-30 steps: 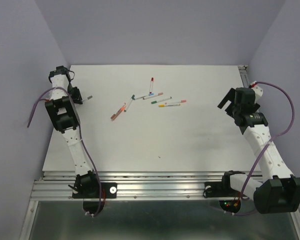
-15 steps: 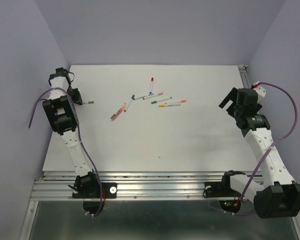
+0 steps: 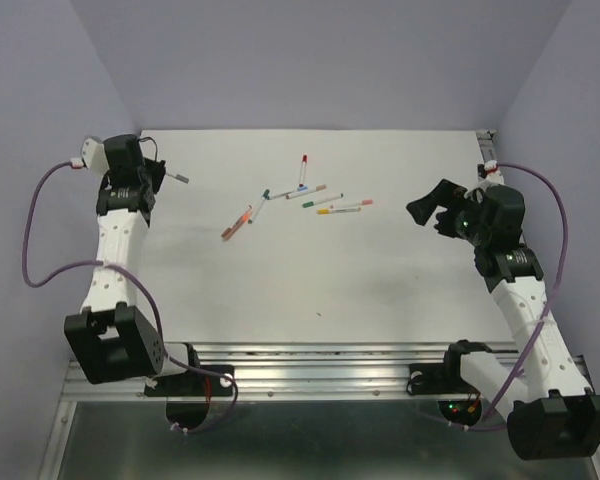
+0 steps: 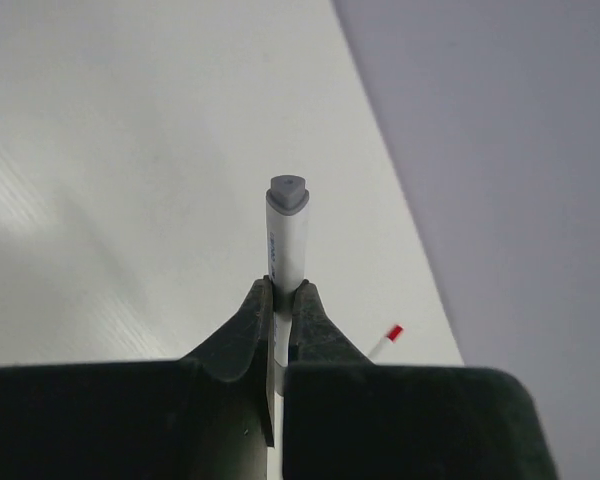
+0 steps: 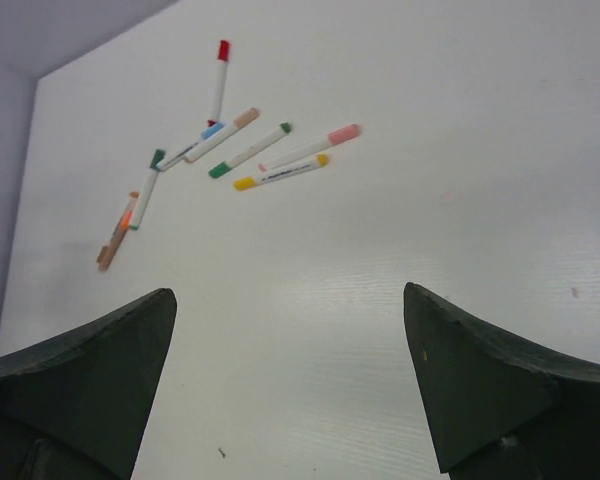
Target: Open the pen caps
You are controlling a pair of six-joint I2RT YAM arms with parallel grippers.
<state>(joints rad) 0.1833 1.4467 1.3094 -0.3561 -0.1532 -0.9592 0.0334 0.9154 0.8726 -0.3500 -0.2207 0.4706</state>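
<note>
The left gripper is on the white pen's body (image 4: 288, 242) and the grey cap (image 3: 182, 179) sticks out free, so the right gripper keeps going toward that cap and closes there.
My left gripper (image 3: 154, 176) is shut on a white pen (image 3: 174, 177) with a grey end, held above the table's far left. In the left wrist view the jaws (image 4: 286, 290) pinch the barrel, and the grey end (image 4: 288, 193) points away. Several capped pens lie in a loose cluster (image 3: 302, 196) at the far middle. Their caps show in the right wrist view: red (image 5: 223, 50), green (image 5: 284, 128), pink (image 5: 345, 132), yellow (image 5: 244, 183). My right gripper (image 3: 431, 212) is open and empty (image 5: 290, 330), right of the cluster and pointing at it.
The white table (image 3: 310, 280) ends at a metal rail (image 3: 310, 365) in front. Purple walls close in on the left, back and right. A red-tipped pen (image 4: 393, 332) shows beyond my left fingers. A brown and orange pen (image 3: 237, 222) lies at the cluster's left end.
My left arm has swung round and carried the pen a little farther back. My right gripper has moved left and turned towards the pens.
</note>
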